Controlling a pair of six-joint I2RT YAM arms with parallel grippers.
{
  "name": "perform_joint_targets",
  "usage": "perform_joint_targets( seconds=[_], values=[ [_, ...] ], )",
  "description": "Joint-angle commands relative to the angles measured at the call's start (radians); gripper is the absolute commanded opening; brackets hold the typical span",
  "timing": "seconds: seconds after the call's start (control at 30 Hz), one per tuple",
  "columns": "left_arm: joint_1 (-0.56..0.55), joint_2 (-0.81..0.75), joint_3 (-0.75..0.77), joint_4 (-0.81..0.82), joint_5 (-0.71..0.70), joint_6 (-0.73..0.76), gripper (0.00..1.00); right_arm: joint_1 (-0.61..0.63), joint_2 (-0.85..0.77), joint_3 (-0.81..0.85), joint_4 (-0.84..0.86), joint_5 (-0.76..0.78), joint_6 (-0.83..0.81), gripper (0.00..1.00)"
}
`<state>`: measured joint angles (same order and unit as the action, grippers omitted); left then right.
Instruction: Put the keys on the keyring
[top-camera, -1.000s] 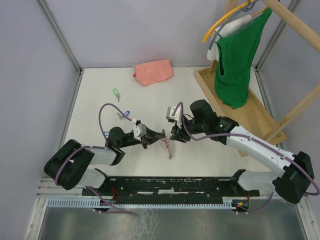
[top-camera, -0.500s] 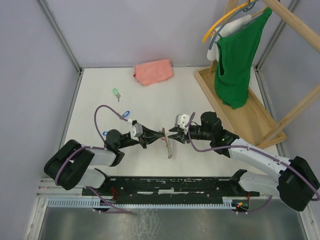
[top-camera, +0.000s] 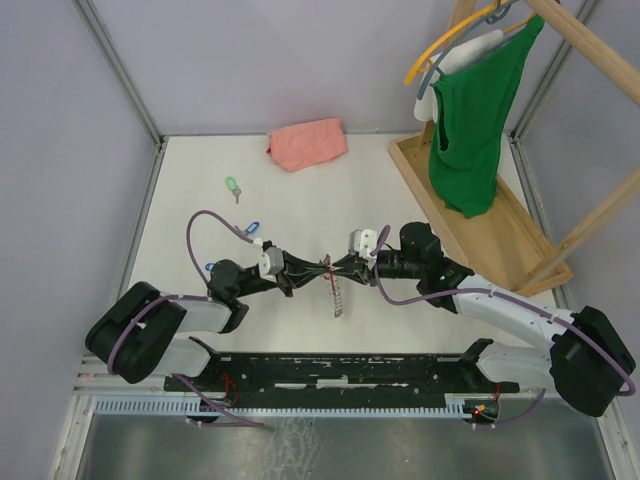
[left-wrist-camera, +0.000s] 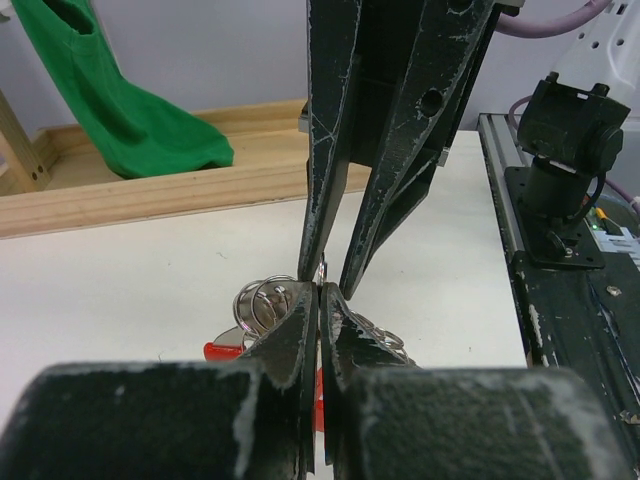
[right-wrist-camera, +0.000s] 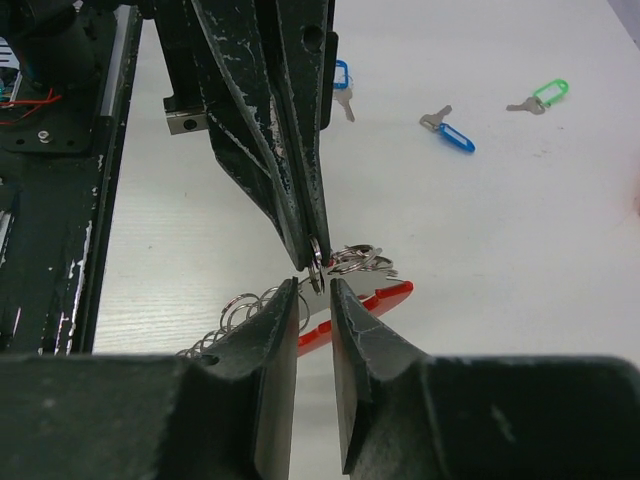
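My right gripper should take the ring, the silver one held by my left gripper, so that my left gripper, nearest the keys, is free for them.
My left gripper is shut on a silver ring of the keyring, holding it just above the table. A chain of rings and a red tag hang from it. My right gripper faces it tip to tip, open by a narrow gap. The held ring sits between its fingertips, with no clear contact. The keys lie loose on the table to the far left: a green one, a blue one and another blue one.
A pink cloth lies at the back of the table. A wooden rack base stands at the right, with a green garment on a hanger above it. The black rail runs along the near edge.
The right gripper has swung round to face the left one and closed in on the held ring, its jaws narrowing. The left gripper has shifted slightly, still shut on the keyring.
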<state>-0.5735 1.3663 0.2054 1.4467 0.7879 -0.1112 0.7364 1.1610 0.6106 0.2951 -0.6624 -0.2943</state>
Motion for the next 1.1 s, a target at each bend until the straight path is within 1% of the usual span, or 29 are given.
perform_joint_targets(
  seconds=[0.0,0.03,0.17,0.23,0.27,0.37,0.47,0.63,0.73,0.8,0.9,1.07],
  values=[
    [0.001,-0.031,0.000,0.114,0.009,-0.039,0.03,-0.007,0.009,0.031,0.023,-0.050,-0.015,0.25],
    [0.001,-0.029,0.001,0.113,0.013,-0.040,0.03,-0.007,0.011,0.033,0.021,-0.053,-0.015,0.23],
    [0.002,-0.023,0.006,0.102,0.029,-0.039,0.03,-0.009,0.011,0.049,0.010,-0.072,-0.020,0.11],
    [0.001,-0.020,0.010,0.087,0.033,-0.031,0.03,-0.008,0.008,0.064,-0.024,-0.083,-0.040,0.02],
    [0.001,-0.020,0.013,0.074,0.037,-0.026,0.03,-0.009,0.007,0.076,-0.051,-0.088,-0.051,0.01],
    [0.000,-0.030,0.025,0.017,0.044,-0.002,0.05,-0.009,0.006,0.124,-0.160,-0.092,-0.081,0.01],
    [0.001,-0.059,0.036,-0.084,0.041,0.044,0.13,-0.009,0.018,0.203,-0.331,-0.088,-0.115,0.01],
    [0.000,-0.111,0.070,-0.259,0.049,0.126,0.26,0.002,0.082,0.357,-0.613,-0.040,-0.164,0.01],
    [0.000,-0.128,0.078,-0.304,0.048,0.156,0.32,0.034,0.123,0.437,-0.743,0.025,-0.197,0.01],
    [-0.001,-0.130,0.079,-0.308,0.047,0.160,0.34,0.059,0.155,0.485,-0.814,0.084,-0.222,0.01],
    [-0.001,-0.129,0.089,-0.332,0.053,0.169,0.34,0.083,0.205,0.554,-0.901,0.132,-0.237,0.01],
    [-0.002,-0.134,0.092,-0.363,0.061,0.180,0.28,0.109,0.255,0.629,-0.982,0.208,-0.251,0.01]
  ],
)
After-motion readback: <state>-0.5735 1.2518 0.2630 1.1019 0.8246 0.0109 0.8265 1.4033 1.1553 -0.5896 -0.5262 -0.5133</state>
